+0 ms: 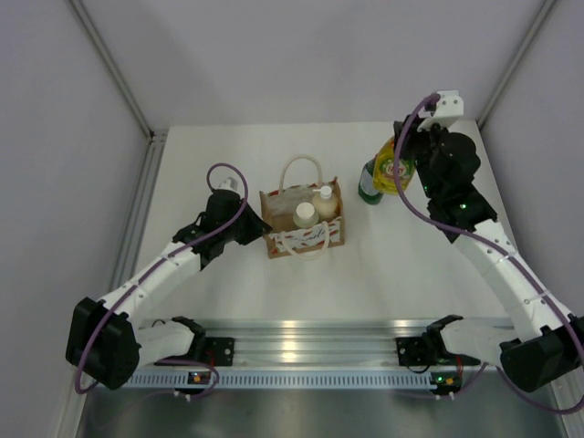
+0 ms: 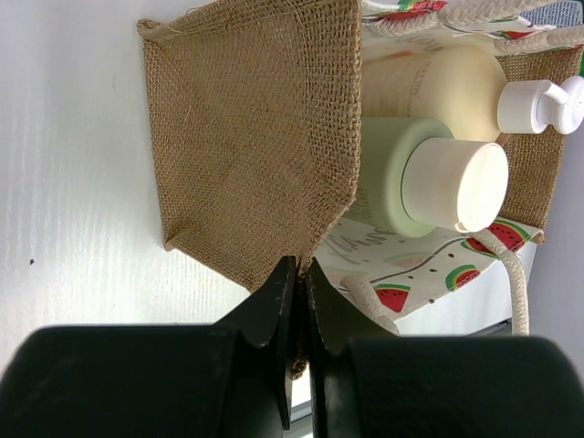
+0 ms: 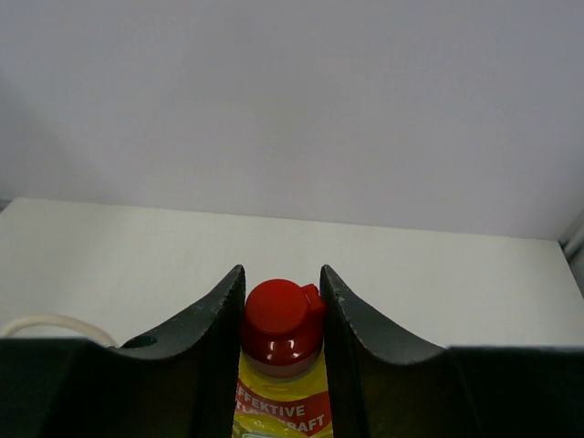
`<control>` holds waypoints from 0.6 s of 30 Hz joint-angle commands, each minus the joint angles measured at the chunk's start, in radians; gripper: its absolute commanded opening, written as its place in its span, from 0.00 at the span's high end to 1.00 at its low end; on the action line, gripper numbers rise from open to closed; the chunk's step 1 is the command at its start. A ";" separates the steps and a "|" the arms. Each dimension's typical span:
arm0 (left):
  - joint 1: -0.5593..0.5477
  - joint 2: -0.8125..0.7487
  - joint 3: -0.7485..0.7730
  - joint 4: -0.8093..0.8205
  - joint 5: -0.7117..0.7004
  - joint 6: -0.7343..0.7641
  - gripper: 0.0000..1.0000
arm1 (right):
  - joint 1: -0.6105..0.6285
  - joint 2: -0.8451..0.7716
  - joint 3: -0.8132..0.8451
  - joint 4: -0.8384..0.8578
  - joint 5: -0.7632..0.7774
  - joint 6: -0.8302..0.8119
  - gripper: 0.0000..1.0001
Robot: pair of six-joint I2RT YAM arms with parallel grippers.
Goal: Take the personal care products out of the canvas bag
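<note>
The yellow bottle point(image 1: 392, 168) is hanging cap-up, and there is open tabletop point(image 1: 412, 201) past the dark green bottle. My right gripper should go on bringing the yellow bottle down there until its base stands.
The canvas bag point(image 1: 283, 239) stands mid-table with its rope handles up. Inside it are the cream pump bottle point(image 1: 324, 201) and the pale greenish cylinder with white cap point(image 1: 304, 214); both also show in the left wrist view, the pump bottle point(image 2: 438, 82) and the cylinder point(image 2: 392, 173). My left gripper point(image 1: 258, 225) is shut on the bag's burlap edge point(image 2: 246, 137), its tips point(image 2: 301, 274) pinching the rim. My right gripper point(image 1: 406, 164) is shut on the yellow bottle point(image 1: 392, 169), with its fingers either side of the red cap point(image 3: 281, 319). The dark green bottle point(image 1: 370, 185) stands just left of it.
White walls enclose the table at the back and both sides. A metal frame strip point(image 1: 146, 182) runs along the left edge. An aluminium rail point(image 1: 301, 333) with both arm bases lies at the near edge. A rope loop point(image 3: 36, 324) shows low left in the right wrist view.
</note>
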 commanded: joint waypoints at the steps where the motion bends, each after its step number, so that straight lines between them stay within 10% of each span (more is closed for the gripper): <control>1: -0.001 -0.017 0.013 0.033 0.012 -0.001 0.92 | -0.073 -0.061 -0.016 0.113 0.033 0.020 1.00; 18: -0.001 -0.024 0.010 0.033 0.018 0.019 0.92 | -0.309 0.037 -0.318 0.565 -0.033 0.046 1.00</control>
